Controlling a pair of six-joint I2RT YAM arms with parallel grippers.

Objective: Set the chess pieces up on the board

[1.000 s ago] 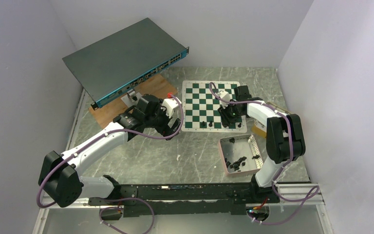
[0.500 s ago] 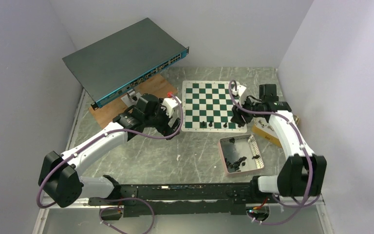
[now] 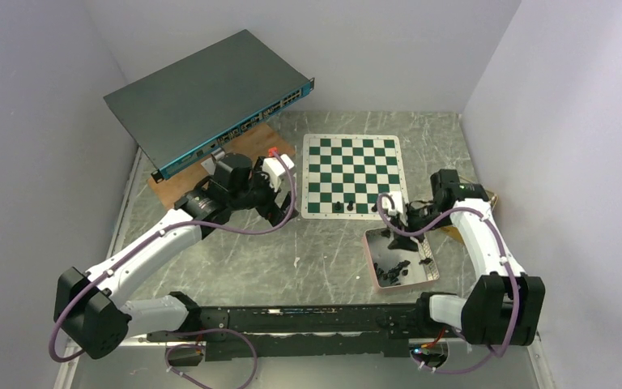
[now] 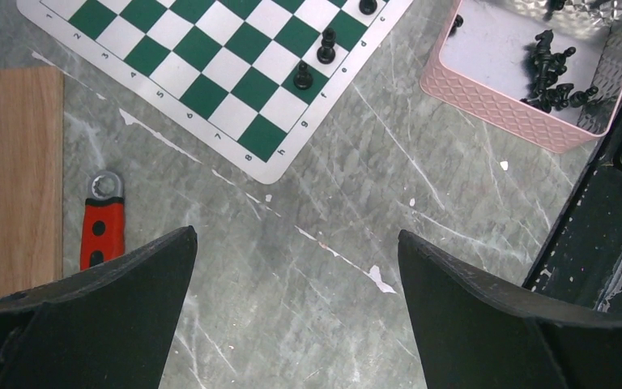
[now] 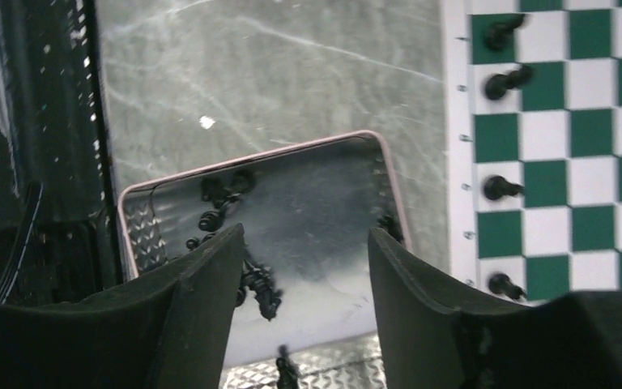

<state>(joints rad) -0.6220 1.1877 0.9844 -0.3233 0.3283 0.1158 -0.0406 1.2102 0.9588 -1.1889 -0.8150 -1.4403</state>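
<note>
My right gripper should now go toward the black chess piece (image 5: 243, 180) at the tray's pink rim and close around it, as the tray's bottom (image 5: 308, 194) is open beside that piece.
The green and white board (image 3: 352, 166) lies at the table's back middle. Several black chess pieces (image 3: 350, 207) stand along its near edge row; they show in the left wrist view (image 4: 303, 75) and the right wrist view (image 5: 502, 188). More pieces (image 3: 390, 271) lie heaped in the pink plastic basket (image 3: 421, 237), seen also in the right wrist view (image 5: 261, 285). My right gripper (image 3: 397, 237) hangs open and empty over the basket's far part (image 5: 306, 232). My left gripper (image 3: 282, 212) is open and empty above bare table, left of the board's near corner (image 4: 296, 235).
A tilted network switch (image 3: 210, 93) is held up above a wooden plank (image 3: 247, 146) at the back left. A red-handled wrench (image 4: 101, 231) lies beside the plank. A yellowish box (image 3: 453, 231) sits right of the basket. Walls close in on three sides.
My right gripper left the board's near right corner, swung right, then came back toward me to hang over the basket. My left arm lifted a little.
</note>
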